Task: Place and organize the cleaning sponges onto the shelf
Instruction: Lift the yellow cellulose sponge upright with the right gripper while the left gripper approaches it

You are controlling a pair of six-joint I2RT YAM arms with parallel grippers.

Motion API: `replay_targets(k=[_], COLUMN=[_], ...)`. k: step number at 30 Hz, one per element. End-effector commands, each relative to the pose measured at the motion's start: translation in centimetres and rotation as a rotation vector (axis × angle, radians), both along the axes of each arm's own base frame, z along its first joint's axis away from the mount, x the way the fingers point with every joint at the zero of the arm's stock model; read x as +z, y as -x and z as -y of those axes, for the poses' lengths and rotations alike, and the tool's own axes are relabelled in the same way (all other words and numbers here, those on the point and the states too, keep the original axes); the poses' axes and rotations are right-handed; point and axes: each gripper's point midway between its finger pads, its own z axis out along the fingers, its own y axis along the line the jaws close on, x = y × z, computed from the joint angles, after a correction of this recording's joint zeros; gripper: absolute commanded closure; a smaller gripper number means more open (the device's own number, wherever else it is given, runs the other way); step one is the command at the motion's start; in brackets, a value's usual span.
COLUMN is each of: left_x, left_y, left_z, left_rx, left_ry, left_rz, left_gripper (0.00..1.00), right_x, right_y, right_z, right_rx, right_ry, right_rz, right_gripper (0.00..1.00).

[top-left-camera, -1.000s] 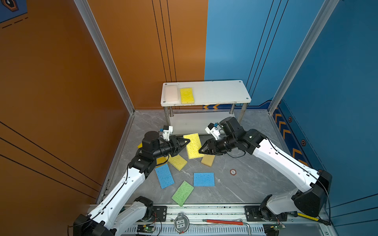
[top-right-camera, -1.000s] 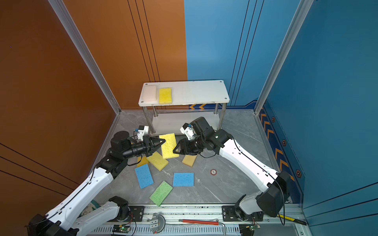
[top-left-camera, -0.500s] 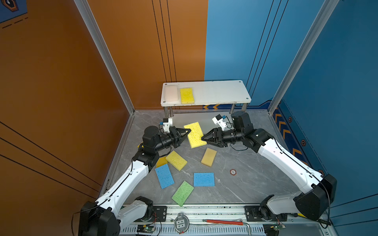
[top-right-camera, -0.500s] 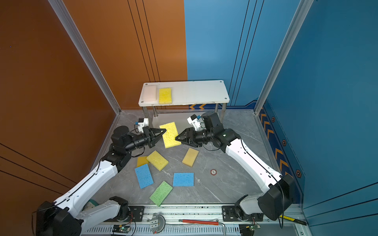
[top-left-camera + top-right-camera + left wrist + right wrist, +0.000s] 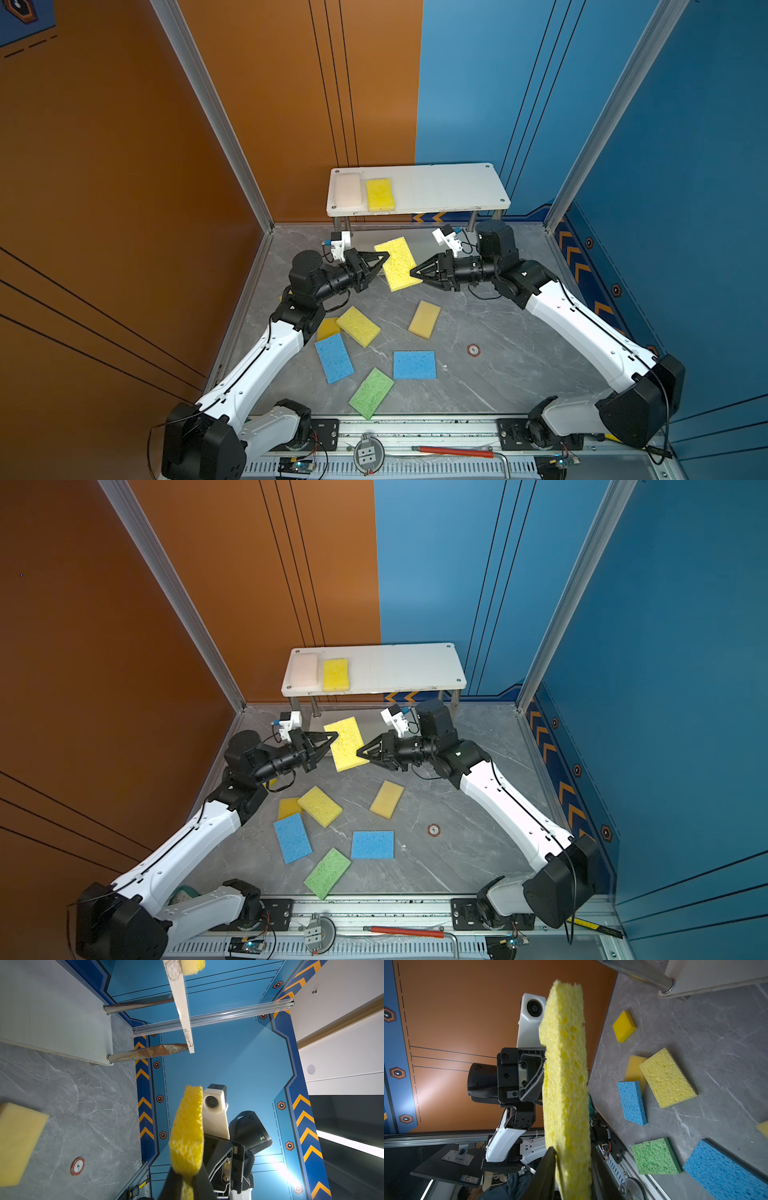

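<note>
My two grippers are pinching the yellow sponge (image 5: 397, 264) by opposite edges. Next, my left gripper lets go and backs away before my right gripper puts the sponge down in the free space (image 5: 412, 190) on the top board.
A yellow sponge (image 5: 399, 264) (image 5: 347, 744) hangs in the air in front of the shelf (image 5: 449, 187) (image 5: 399, 667), held from both sides. My left gripper (image 5: 386, 257) (image 5: 187, 1180) is shut on its left edge, pinching it thin. My right gripper (image 5: 412, 272) (image 5: 572, 1159) is shut on the opposite edge, one jaw on each face. The shelf's top board carries a pale sponge (image 5: 348, 190) and a yellow sponge (image 5: 379, 194) at its left end. On the floor lie several more: yellow (image 5: 358, 326), orange-yellow (image 5: 424, 319), two blue (image 5: 333, 357) (image 5: 414, 365), green (image 5: 371, 393).
A small round red token (image 5: 473, 350) lies on the grey floor right of the sponges. A red-handled tool (image 5: 453, 451) rests on the front rail. Another orange-yellow sponge (image 5: 328, 328) sits partly under the yellow one. Wall panels close in both sides and the back.
Both grippers raised the yellow sponge higher in the air toward the shelf. The right gripper came up to its other edge and closed on it.
</note>
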Motion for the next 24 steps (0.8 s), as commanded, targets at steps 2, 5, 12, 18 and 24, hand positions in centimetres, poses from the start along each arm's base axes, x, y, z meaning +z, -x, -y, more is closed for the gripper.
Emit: replay_targets(k=[2, 5, 12, 18, 24], left_x=[1.3, 1.3, 1.6, 1.6, 1.4], left_y=[-0.2, -0.3, -0.2, -0.1, 0.1], left_z=[-0.1, 0.0, 0.4, 0.5, 0.5], left_rx=[0.019, 0.02, 0.01, 0.006, 0.003], left_ry=[0.011, 0.01, 0.01, 0.011, 0.01], left_rz=[0.052, 0.051, 0.057, 0.057, 0.054], left_gripper=[0.9, 0.91, 0.81, 0.61, 0.36], right_x=[0.5, 0.6, 1.6, 1.9, 1.6], right_y=[-0.1, 0.0, -0.1, 0.1, 0.1], right_z=[0.5, 0.8, 0.9, 1.1, 1.3], right_rx=[-0.002, -0.006, -0.019, -0.027, -0.041], right_ry=[-0.022, -0.024, -0.034, -0.036, -0.029], right_rz=[0.017, 0.017, 0.038, 0.045, 0.042], right_gripper=[0.76, 0.79, 0.86, 0.87, 0.88])
